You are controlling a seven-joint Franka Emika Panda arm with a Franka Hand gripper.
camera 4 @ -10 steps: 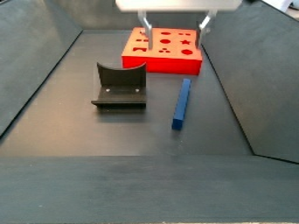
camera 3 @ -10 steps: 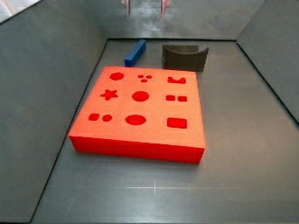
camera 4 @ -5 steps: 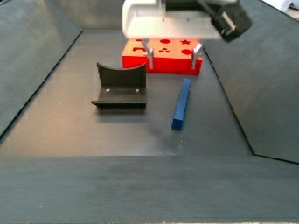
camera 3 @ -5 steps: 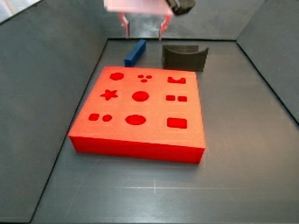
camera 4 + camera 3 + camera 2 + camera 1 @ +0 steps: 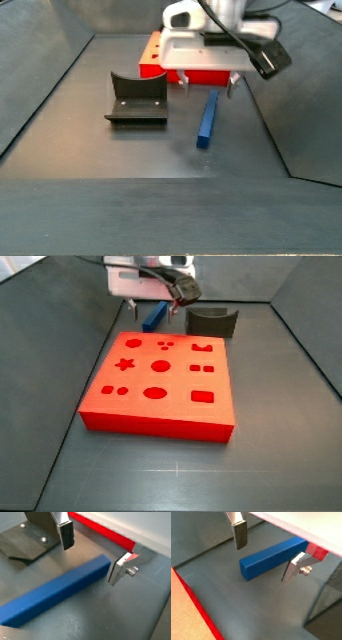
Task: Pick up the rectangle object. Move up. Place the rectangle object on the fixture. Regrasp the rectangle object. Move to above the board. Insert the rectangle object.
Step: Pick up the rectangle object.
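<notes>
The block (image 5: 156,316) will stay cradled on the fixture when the robot lowers it there, because the dark fixture's top (image 5: 211,313) sinks between its raised ends.
The rectangle object, a thin blue block (image 5: 206,120), lies flat on the grey floor between the board and the side wall; in a side view its whole length (image 5: 150,322) shows below the hand. My gripper (image 5: 203,85) hangs low over the block's end nearest the board, open. In both wrist views the silver fingers (image 5: 240,534) (image 5: 119,568) stand either side of the block (image 5: 271,558) (image 5: 53,592) without touching it. The dark fixture (image 5: 136,98) (image 5: 214,321) stands apart beside the block. The red board (image 5: 160,381) lies flat with its cut-outs up.
Sloping grey walls (image 5: 40,80) enclose the floor on all sides. The board's red edge (image 5: 107,534) runs close behind the gripper (image 5: 93,552), and the fixture's base (image 5: 27,542) lies just beside one finger.
The gripper has come down from high up and now straddles the blue block's end with its jaws open. The block, fixture and board have not moved.
</notes>
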